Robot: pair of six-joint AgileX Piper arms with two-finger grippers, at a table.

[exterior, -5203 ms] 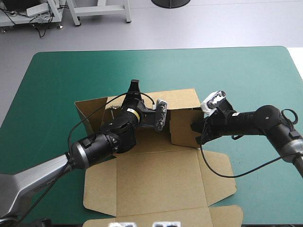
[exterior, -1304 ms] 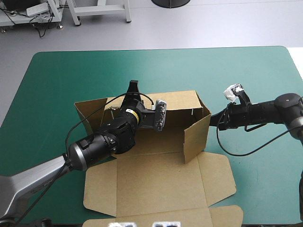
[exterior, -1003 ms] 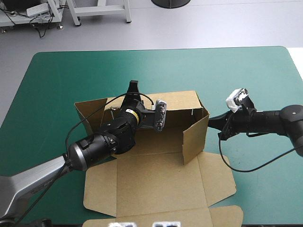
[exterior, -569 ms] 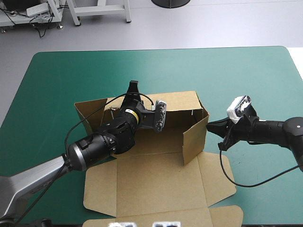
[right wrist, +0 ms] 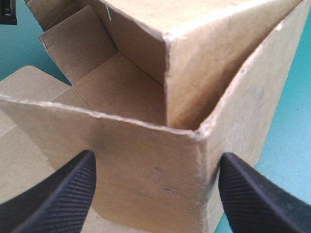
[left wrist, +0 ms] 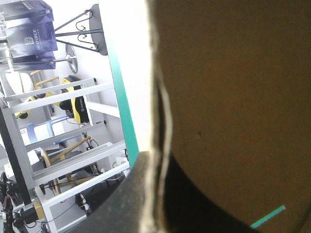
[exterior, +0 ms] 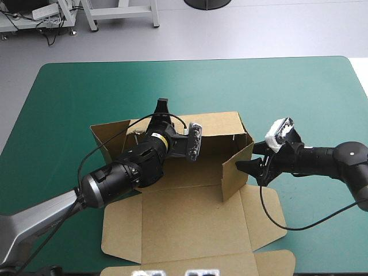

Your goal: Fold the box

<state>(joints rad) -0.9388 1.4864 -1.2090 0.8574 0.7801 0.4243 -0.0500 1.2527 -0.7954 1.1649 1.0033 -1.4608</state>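
The flat lid is joined to the box along a crease. The lid will hang down and drag along when I lift the box.
The brown box lies half raised: back wall and right side wall stand up, the lid lies flat toward the table's front. My left gripper reaches over the back wall's top edge and is shut on it; in the left wrist view the board runs between the black fingers. My right gripper is open just outside the right wall. In the right wrist view its fingers stand wide apart, with the box's near corner straight ahead between them.
A brown side flap stands out at an angle at the box's left end. Smaller flaps lie flat on the teal-green cover beside the lid. A black cable loops from the right wrist over that flap.
My right gripper left the outside of the box's right end, drew back to the right, then came back toward the right wall with its fingers open. The right wall swung outward. The left gripper has not moved.
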